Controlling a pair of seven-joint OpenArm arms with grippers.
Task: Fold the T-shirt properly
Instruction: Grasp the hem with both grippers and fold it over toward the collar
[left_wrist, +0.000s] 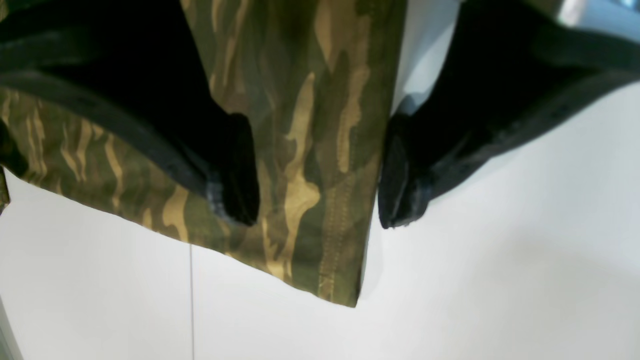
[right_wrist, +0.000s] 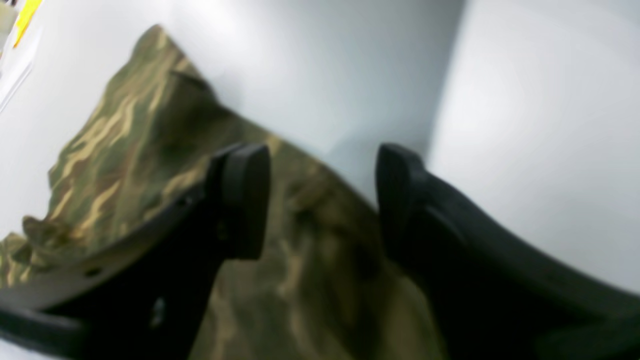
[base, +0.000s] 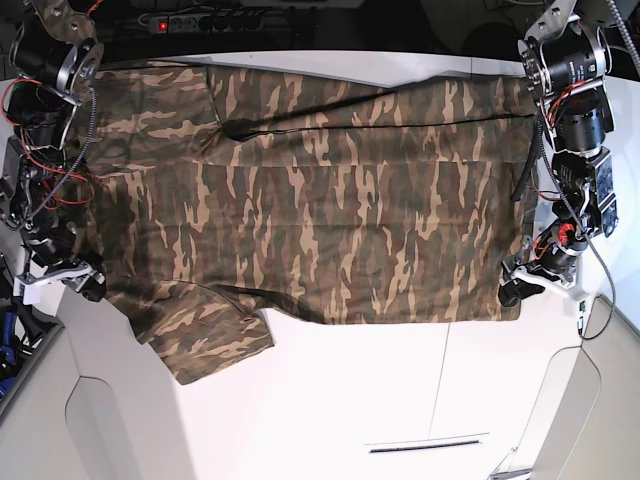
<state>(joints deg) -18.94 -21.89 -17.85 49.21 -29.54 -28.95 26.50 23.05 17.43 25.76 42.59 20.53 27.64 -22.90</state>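
The open fingers of my right gripper are on both sides of the T-shirt's shoulder edge (base: 111, 292), so I keep moving in until they get to the sleeve (base: 145, 312), then close.
The camouflage T-shirt (base: 320, 200) lies spread flat across the white table (base: 350, 400), with one sleeve at the front left. My left gripper (base: 512, 292) is at the shirt's front right corner. In the left wrist view it (left_wrist: 320, 200) is open, its fingers on either side of the hemmed corner of the T-shirt (left_wrist: 310, 125). My right gripper (base: 88, 285) is at the shirt's left edge. In the right wrist view it (right_wrist: 320, 200) is open over the edge of the T-shirt (right_wrist: 125, 150); the view is blurred.
A power strip (base: 190, 20) with a red light lies behind the table's far edge. A thin seam (base: 440, 380) and a dark slot (base: 425, 445) mark the table's front part. Both arms' upper links stand at the table's far corners.
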